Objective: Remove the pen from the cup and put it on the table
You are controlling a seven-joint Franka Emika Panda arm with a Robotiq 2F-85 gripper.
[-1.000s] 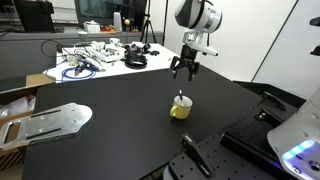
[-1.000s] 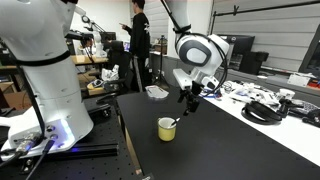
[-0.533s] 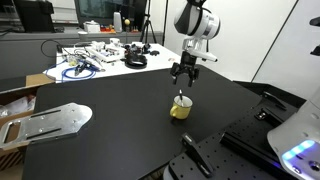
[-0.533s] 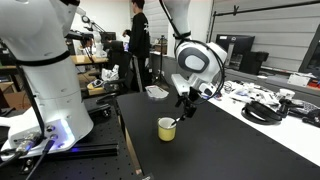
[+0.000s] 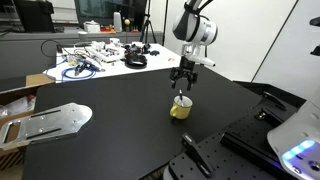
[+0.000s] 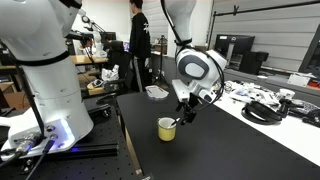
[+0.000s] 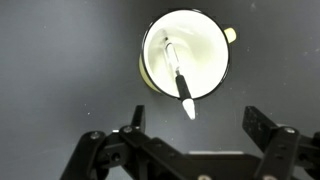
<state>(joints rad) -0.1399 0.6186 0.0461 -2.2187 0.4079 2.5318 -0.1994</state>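
Observation:
I can see the pen's whitish end (image 7: 189, 109) below and just ahead of my gripper's open fingers. My gripper should move further down around that end before it closes.
The small yellow cup (image 5: 181, 110) stands on the black table (image 5: 110, 130); it also shows in the other exterior view (image 6: 166, 128) and from above in the wrist view (image 7: 186, 52). The thin dark pen (image 7: 181, 84) leans inside it, its whitish end sticking out over the rim; it shows in both exterior views (image 5: 180, 98) (image 6: 175, 123). My gripper (image 5: 182, 88) hangs open just above the cup and pen, also in the other exterior view (image 6: 186, 112). In the wrist view its two fingers (image 7: 190, 140) are spread wide, with the pen's tip just ahead of the gap between them. It holds nothing.
A white table (image 5: 95, 58) with cables and gear stands behind the black table. A metal plate (image 5: 50, 120) lies on the black table near its edge. A black bar (image 5: 198, 155) lies near the front edge. A second robot base (image 6: 40, 90) and a person (image 6: 138, 40) stand nearby.
My gripper has come down toward the cup and pen and stayed open. The cup and pen have not moved.

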